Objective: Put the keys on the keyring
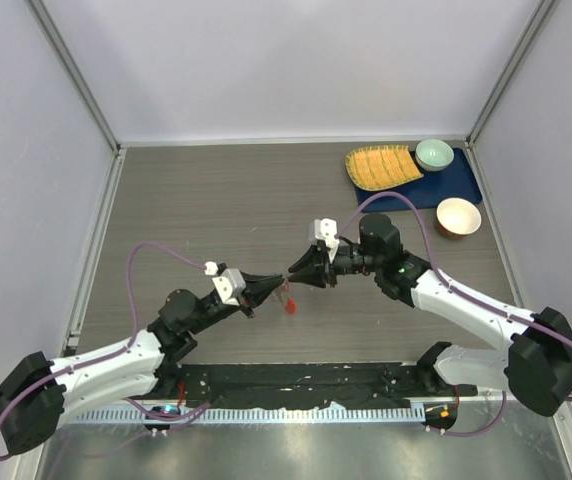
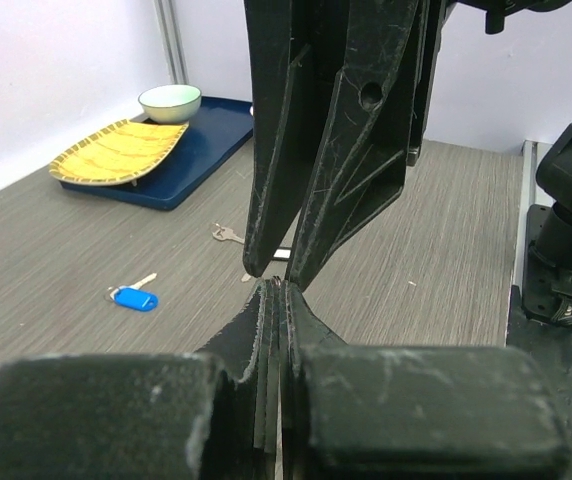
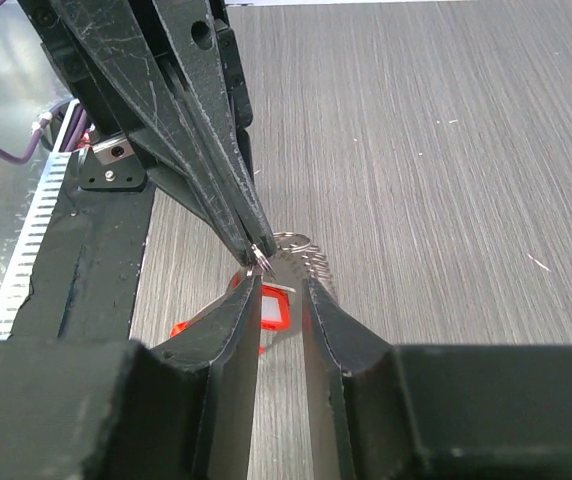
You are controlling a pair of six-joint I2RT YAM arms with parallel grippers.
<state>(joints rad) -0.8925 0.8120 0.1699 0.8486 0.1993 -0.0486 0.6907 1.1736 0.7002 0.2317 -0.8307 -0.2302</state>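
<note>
Only a short end of the keyring shows past my left gripper's tips, so next my right gripper takes and turns the keyring before my left gripper regrips.
My left gripper is shut on the thin wire of the keyring, its tips pinching the loop above the table. The red fob hangs just below. My right gripper meets it tip to tip with its jaws a little apart. A flat silvery metal piece shows at its tips, and I cannot tell whether it touches them. A blue-headed key and a silver key with a black tag lie on the table beyond.
A blue tray at the back right carries a yellow ribbed plate and a green bowl. A white and orange bowl stands beside it. A black mat runs along the near edge.
</note>
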